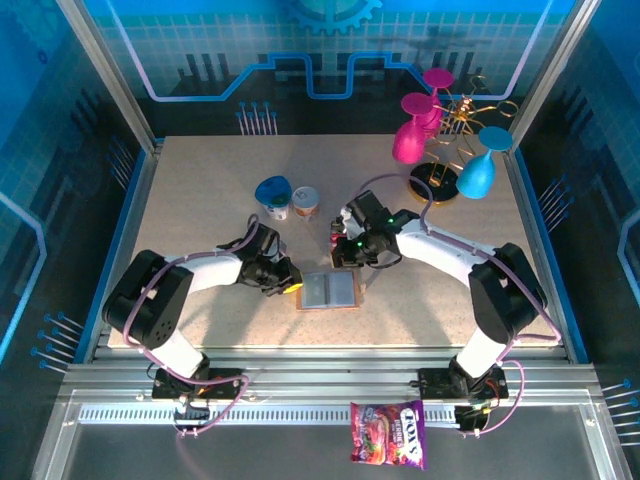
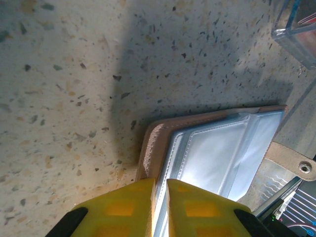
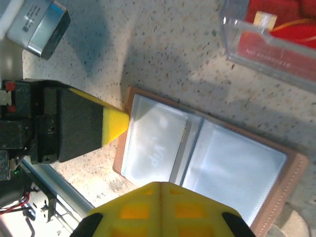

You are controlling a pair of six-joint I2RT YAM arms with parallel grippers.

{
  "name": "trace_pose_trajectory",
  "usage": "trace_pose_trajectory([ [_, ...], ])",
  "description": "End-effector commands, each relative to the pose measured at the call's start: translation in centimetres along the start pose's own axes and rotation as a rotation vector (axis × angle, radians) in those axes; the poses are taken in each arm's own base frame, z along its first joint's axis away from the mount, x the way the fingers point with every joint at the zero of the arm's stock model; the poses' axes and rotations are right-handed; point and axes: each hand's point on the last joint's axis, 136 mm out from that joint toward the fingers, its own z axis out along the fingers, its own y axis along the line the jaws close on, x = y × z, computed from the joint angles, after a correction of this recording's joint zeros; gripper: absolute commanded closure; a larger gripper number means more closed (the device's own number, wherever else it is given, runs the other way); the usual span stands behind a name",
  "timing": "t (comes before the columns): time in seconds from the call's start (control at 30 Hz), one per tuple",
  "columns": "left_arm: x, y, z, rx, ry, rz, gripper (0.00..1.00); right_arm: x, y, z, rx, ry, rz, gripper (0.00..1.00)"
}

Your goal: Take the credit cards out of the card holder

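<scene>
Next, I push the top sleeve (image 1: 314, 290) into a bow with my right gripper before my left gripper takes it, because the sleeve edges (image 2: 172, 164) lie flat together by my left gripper.
The brown leather card holder (image 1: 328, 291) lies open on the table, its pale sleeves facing up. My left gripper (image 1: 293, 285) is at its left edge. In the left wrist view the yellow jaws (image 2: 161, 181) are shut on the edge of the card holder (image 2: 217, 148), with a thin sleeve edge between them. My right gripper (image 1: 352, 262) hovers over the card holder (image 3: 232, 168), jaws (image 3: 161, 183) shut and holding nothing. One of the credit cards (image 3: 158, 143), pale with faint lettering, shows through the left sleeve.
A clear plastic piece (image 3: 276, 39) holding something red lies just beyond the holder. A blue-lidded tub (image 1: 274, 195) and a small jar (image 1: 305, 202) stand behind. Pink and blue wine glasses hang on a gold rack (image 1: 445, 150) at the back right. A candy bag (image 1: 387, 435) lies on the front rail.
</scene>
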Motion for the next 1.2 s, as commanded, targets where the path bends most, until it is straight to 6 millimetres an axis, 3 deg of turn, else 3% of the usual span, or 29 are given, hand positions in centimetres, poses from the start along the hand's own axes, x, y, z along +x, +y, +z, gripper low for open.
trace_pose_trajectory([
  [0.0, 0.3, -0.5, 0.4, 0.022, 0.023, 0.003, 0.85, 0.7, 0.9, 0.3, -0.039, 0.017, 0.019, 0.94],
  [0.3, 0.1, -0.9, 0.6, 0.027, 0.024, 0.009, 0.85, 2.3, 1.5, 2.2, -0.088, 0.059, 0.067, 0.93],
  [0.73, 0.9, -1.4, -1.4, 0.042, -0.004, 0.012, 0.85, 3.3, 1.0, 5.6, -0.14, 0.099, 0.183, 0.85],
  [1.17, 2.7, 0.3, -0.4, -0.011, 0.036, -0.012, 0.88, 3.8, 1.0, 7.1, -0.14, 0.149, 0.184, 0.79],
])
